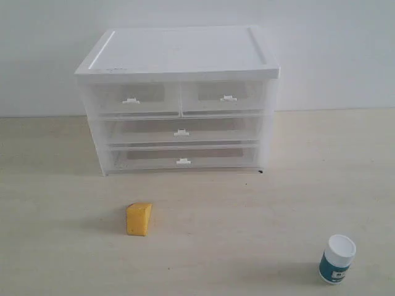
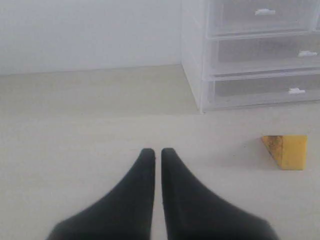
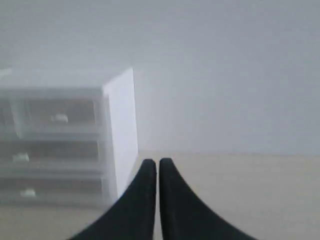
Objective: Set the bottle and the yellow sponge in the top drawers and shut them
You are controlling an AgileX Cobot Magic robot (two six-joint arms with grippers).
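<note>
The top drawer nearer the bottle (image 1: 211,90) is shut and keeps the bottle from going in, so next I pull the drawer's white handle (image 1: 228,98) with my right gripper first.
The yellow sponge (image 1: 139,219) lies on the table in front of the cabinet's left side; the left wrist view also shows the sponge (image 2: 287,150). The teal bottle (image 1: 337,259) with a white cap stands at the front right. Both top drawers, left (image 1: 133,98) and right (image 1: 225,96), are closed in the white-topped cabinet (image 1: 179,52). My left gripper (image 2: 156,151) is shut and empty, well to one side of the sponge. My right gripper (image 3: 158,162) is shut and empty, beside the cabinet (image 3: 120,125). Neither arm shows in the exterior view.
Two full-width clear drawers, upper (image 1: 181,131) and lower (image 1: 183,160), sit closed below the top pair. A pale wall rises behind the cabinet. Bare wooden tabletop (image 1: 247,216) stretches between the sponge and the bottle.
</note>
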